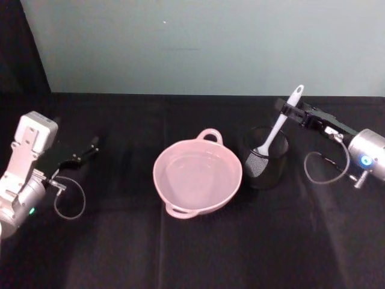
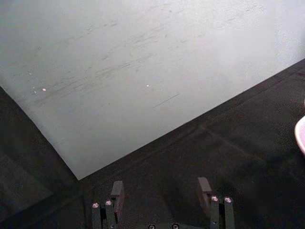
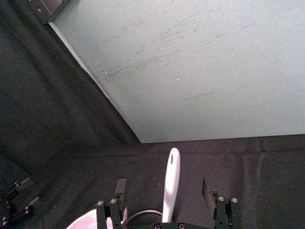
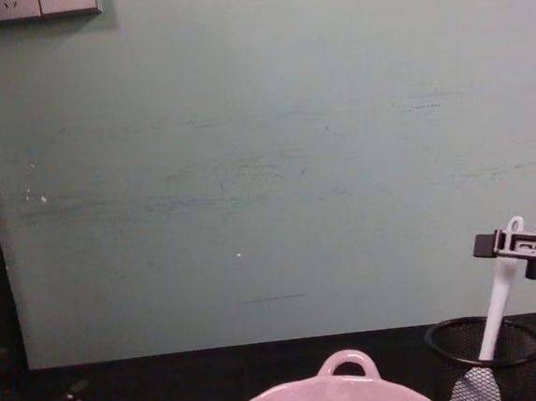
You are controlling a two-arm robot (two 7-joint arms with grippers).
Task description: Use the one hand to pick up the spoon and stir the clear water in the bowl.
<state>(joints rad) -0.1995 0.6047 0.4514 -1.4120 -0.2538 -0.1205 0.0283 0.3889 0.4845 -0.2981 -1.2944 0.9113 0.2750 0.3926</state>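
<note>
The mesh cup's opening (image 4: 485, 342) is wider than the spoon's head. So I expect the white spoon (image 4: 500, 304) to slip free and leave the cup standing when I lift.
The white spoon (image 1: 278, 125) stands head-down in a black mesh cup (image 1: 265, 158), its handle leaning up and to the right. My right gripper (image 1: 290, 110) is level with the top of the handle and open. In the right wrist view the spoon handle (image 3: 171, 183) rises between the two spread fingers (image 3: 121, 189) without touching either. In the chest view the right gripper (image 4: 514, 244) straddles the spoon (image 4: 496, 304) near its tip. The pale pink bowl (image 1: 163, 158) sits mid-table, left of the cup. The clear water (image 1: 194, 173) in it shows as faint glints. My left gripper (image 1: 90, 149) rests open at the far left.
A black cloth covers the table (image 1: 192, 253), with open room in front of the bowl. A pale green wall (image 4: 265, 163) closes the back. The mesh cup (image 4: 488, 350) stands just right of the bowl (image 4: 346, 393). A grey cable (image 1: 325, 165) loops under my right wrist.
</note>
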